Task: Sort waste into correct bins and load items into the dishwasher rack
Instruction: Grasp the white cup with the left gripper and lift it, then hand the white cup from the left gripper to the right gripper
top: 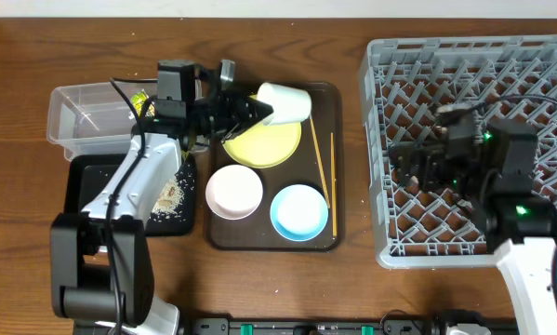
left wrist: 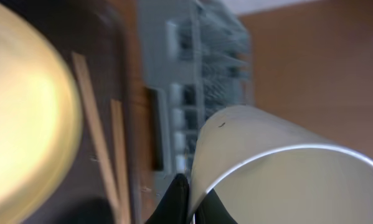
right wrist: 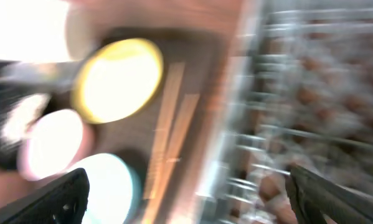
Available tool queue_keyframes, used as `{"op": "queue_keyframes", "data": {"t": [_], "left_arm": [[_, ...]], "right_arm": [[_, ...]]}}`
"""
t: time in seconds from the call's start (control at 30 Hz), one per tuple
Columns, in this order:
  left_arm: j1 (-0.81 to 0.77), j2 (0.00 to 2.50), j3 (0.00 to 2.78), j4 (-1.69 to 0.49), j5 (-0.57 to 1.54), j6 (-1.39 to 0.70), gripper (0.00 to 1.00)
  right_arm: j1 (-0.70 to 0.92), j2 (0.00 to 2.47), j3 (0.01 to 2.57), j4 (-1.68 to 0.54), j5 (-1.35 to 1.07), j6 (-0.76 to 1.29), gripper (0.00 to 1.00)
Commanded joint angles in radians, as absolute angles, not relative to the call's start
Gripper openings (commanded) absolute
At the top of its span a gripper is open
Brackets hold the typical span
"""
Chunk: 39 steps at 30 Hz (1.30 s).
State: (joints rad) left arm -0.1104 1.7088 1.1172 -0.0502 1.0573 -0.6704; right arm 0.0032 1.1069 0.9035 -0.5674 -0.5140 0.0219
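Observation:
My left gripper has the small white cup by its rim (top: 265, 97), and the dishwasher rack is on my right arm's side. My right gripper should therefore grab the cup's loose end (top: 302, 104) next.
My left gripper (top: 259, 111) is shut on the rim of the small white cup (top: 285, 102) and holds it on its side above the yellow plate (top: 262, 141); the cup (left wrist: 279, 168) takes up the lower right of the left wrist view. The white bowl (top: 233, 191), light blue bowl (top: 299, 211) and chopsticks (top: 326, 177) lie on the dark brown tray (top: 326, 93). My right gripper (top: 410, 164) is open and empty over the grey dishwasher rack (top: 529, 56). The snack wrapper (top: 140, 98) lies in the clear tub (top: 83, 116). Food scraps (top: 170, 197) lie in the black tray (top: 83, 186).
The right wrist view is blurred; it shows the plate (right wrist: 118, 79), both bowls, the chopsticks (right wrist: 167, 124) and the rack's edge (right wrist: 311, 93). The rack takes up the right side of the wooden table (top: 18, 56).

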Motion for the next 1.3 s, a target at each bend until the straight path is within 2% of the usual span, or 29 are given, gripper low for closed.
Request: {"op": "queue_keyframes", "data": {"t": [0.0,0.17,0.4,0.7,0.9,1.03,1.27], "left_arm": [[-0.136,1.732,1.13,-0.035,1.264,-0.746,0.06],[-0.182,1.732,1.13,-0.035,1.304,-0.746,0.06],[-0.248,1.732,1.13,-0.035,1.328,-0.746,0.06],[-0.293,1.732,1.13,0.004,1.355,-0.807,0.06],[-0.315,1.732,1.13,0.086,1.387,-0.891,0.06],[-0.336,1.732,1.13,0.112,1.392,-0.918,0.06],[-0.34,1.732,1.13,0.112,1.399,-0.918,0.06]], "right_arm": [[0.015,1.165,0.921,-0.555,-0.907,-0.082,0.99],[0.015,1.251,0.921,-0.537,-1.118,-0.182,0.99],[0.051,1.341,0.921,-0.455,-1.234,-0.215,0.99],[0.104,1.382,0.921,-0.308,-1.239,-0.215,0.99],[0.138,1.382,0.921,-0.233,-1.239,-0.215,0.93],[0.155,1.382,0.921,-0.173,-1.239,-0.219,0.84],[0.149,1.382,0.921,-0.075,-1.231,-0.218,0.83]]}}
